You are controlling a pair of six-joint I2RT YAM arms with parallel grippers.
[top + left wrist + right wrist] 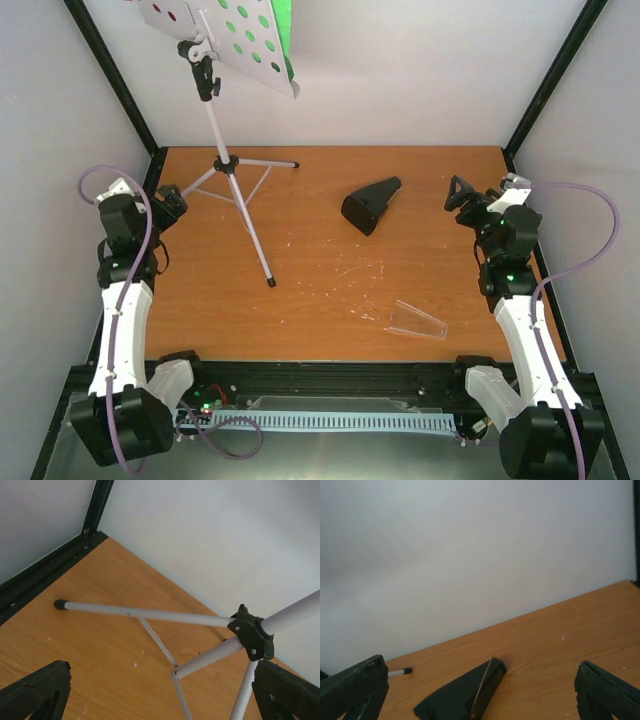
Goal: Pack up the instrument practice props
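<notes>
My left gripper is cut off from the black metronome by the tripod legs [247,219] standing across its way, so my right gripper should take the metronome by its pendulum rod [392,185] and bring it close to the clear cover.
The music stand [232,165] stands at the back left on thin silver tripod legs [150,614]. Its pale perforated desk [205,35] carries a green sheet [284,22], and red shows through the holes at its left end [170,15]. The black metronome [370,205] lies on its side mid-table, also low in the right wrist view [462,695]. Its clear cover [416,320] lies apart near the front right. My left gripper [172,205] [160,697] is open beside the tripod, touching nothing. My right gripper [460,192] [480,700] is open, facing the metronome from the right.
White walls and black frame posts [115,85] close in the wooden table [320,270] on three sides. A black rail with a pale ridged strip [330,420] runs along the front edge between the arm bases. The tripod hub [252,637] sits close to my left gripper's right finger.
</notes>
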